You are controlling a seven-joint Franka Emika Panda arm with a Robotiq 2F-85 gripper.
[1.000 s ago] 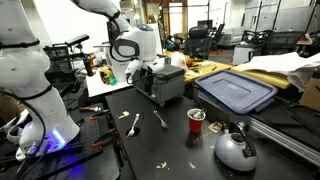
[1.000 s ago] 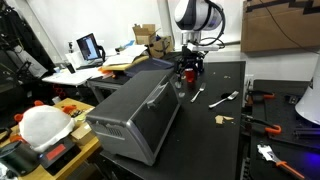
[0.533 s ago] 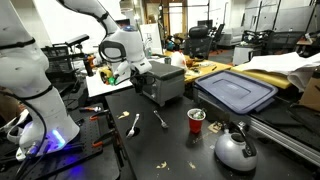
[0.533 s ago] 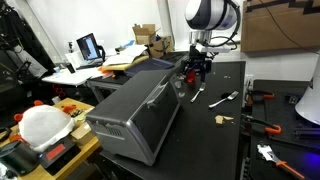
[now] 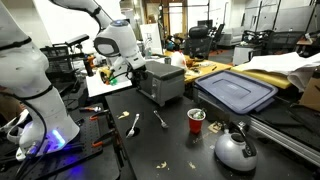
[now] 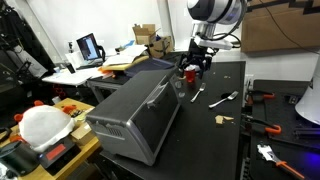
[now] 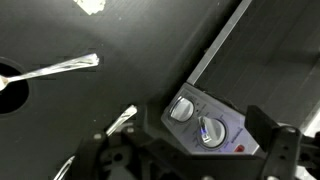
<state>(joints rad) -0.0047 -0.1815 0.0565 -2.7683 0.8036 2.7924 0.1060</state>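
The toaster oven's edge (image 7: 219, 42) runs at a slant under the robot's open fingers, which hang off the toaster oven's control end, so the robot should turn its gripper and move in closer over the knobs (image 7: 212, 130).
A silver toaster oven (image 5: 163, 82) (image 6: 140, 105) stands on the black table. In both exterior views my gripper (image 5: 121, 72) (image 6: 191, 67) hangs a little off the oven's control end, touching nothing. The wrist view looks down on the oven's control panel (image 7: 228, 124) with two round knobs (image 7: 181, 110) (image 7: 208, 131) and a small red lamp. The panel lies between my dark fingers (image 7: 284, 152), and my gripper (image 7: 195, 158) is open and empty.
A spoon (image 5: 134, 124) (image 7: 60, 68) and a second utensil (image 5: 160, 119) (image 7: 121, 119) lie on the table near the oven. A red cup (image 5: 196, 120), a metal kettle (image 5: 235, 148) and a blue bin lid (image 5: 236, 90) sit beyond. My arm's white base (image 5: 35, 100) stands nearby.
The arm has swung back from the oven's control end and risen slightly. The jaws stayed open. Nothing on the table moved.
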